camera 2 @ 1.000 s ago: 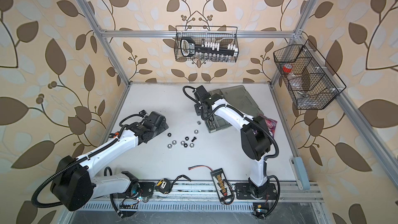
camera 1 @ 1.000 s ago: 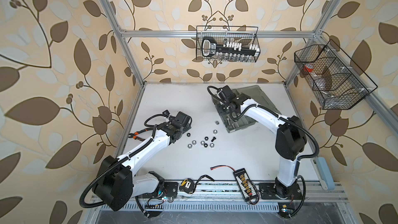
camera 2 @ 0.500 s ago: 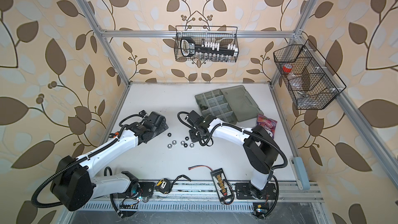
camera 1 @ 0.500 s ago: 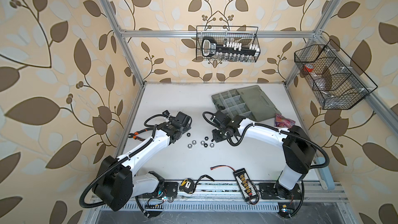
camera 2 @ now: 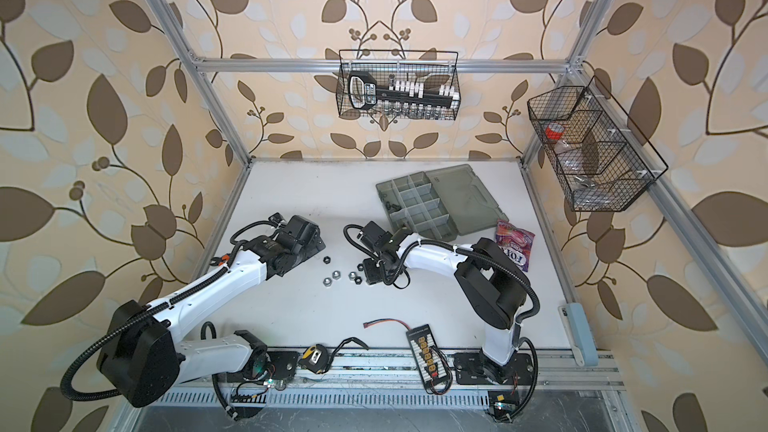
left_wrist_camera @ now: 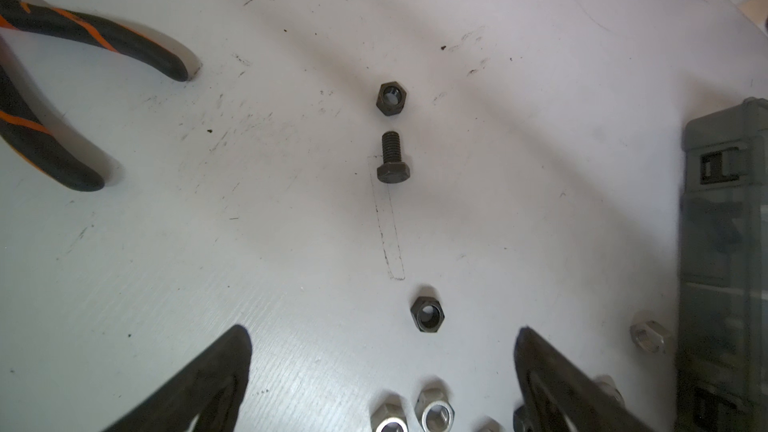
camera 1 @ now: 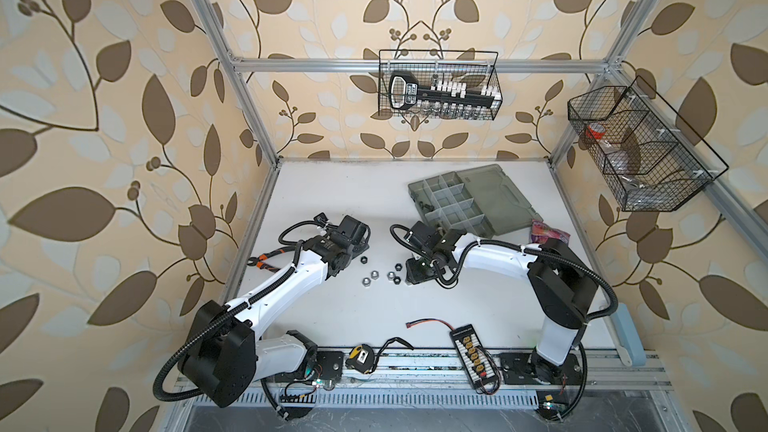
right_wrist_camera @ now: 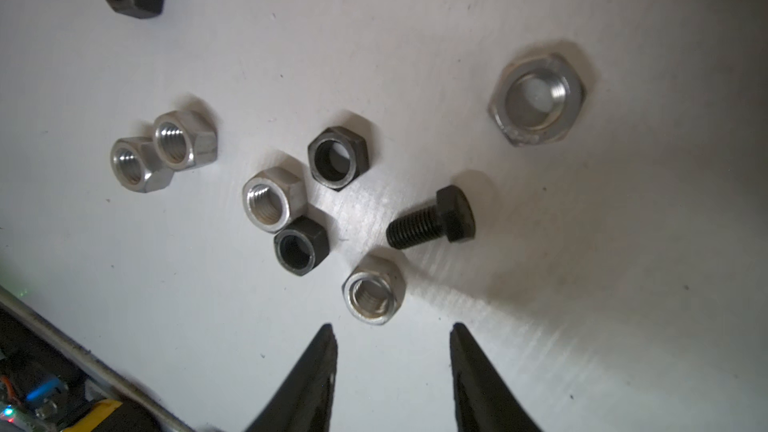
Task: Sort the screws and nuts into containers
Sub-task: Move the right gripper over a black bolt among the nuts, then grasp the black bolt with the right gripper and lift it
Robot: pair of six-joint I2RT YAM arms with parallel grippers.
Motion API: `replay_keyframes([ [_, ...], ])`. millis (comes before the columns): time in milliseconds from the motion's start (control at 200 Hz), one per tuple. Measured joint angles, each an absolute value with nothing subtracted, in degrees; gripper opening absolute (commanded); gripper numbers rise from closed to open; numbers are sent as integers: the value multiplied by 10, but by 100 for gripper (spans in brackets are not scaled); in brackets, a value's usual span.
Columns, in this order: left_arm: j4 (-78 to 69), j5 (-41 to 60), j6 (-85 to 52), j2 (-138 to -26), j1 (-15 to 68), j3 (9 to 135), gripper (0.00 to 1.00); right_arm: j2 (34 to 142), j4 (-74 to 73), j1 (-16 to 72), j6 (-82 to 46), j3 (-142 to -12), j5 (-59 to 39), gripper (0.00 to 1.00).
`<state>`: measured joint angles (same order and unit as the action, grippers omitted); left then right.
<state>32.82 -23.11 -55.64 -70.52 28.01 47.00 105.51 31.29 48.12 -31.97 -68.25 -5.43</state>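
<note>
The black screw's head (right_wrist_camera: pixel 456 213) lies clear of the nuts, so my right gripper keeps bringing its open fingers toward the shaft (right_wrist_camera: pixel 413 228) until they are on both sides of it, then close.
Several silver and black nuts (camera 1: pixel 376 275) lie loose mid-table between the arms. In the right wrist view a silver nut (right_wrist_camera: pixel 373 288) sits just ahead of my right gripper (right_wrist_camera: pixel 391 328), which is open and empty; a black screw (right_wrist_camera: pixel 432 218) lies beyond it. My left gripper (left_wrist_camera: pixel 382 332) is wide open above the table, with a black nut (left_wrist_camera: pixel 427 314) near its fingertips and another black screw (left_wrist_camera: pixel 392 160) farther off. The containers (camera 1: pixel 451 201), compartments of the open grey case, stand at the back right; one holds small dark pieces.
Orange-handled pliers (camera 1: pixel 262 263) lie beside the left arm. A candy bag (camera 1: pixel 548 232) sits by the case. Along the front edge are a tape measure (camera 1: pixel 359 357) and a connector board (camera 1: pixel 471 344). Wire baskets (camera 1: pixel 438 85) hang on the walls.
My right arm has swung from over the grey case forward and down to the loose nuts, its jaws spreading a little. The left arm has stayed still.
</note>
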Motion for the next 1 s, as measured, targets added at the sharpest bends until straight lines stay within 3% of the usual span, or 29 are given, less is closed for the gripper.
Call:
replay_keyframes([
  [535, 328, -230, -556, -706, 280, 470, 99, 1107, 299, 477, -314, -722, -45, 49],
  [805, 329, -230, -557, -706, 280, 470, 99, 1126, 293, 471, -298, -743, -25, 36],
  [1000, 330, -230, -557, -706, 280, 470, 99, 1128, 295, 471, -289, -743, -7, 31],
])
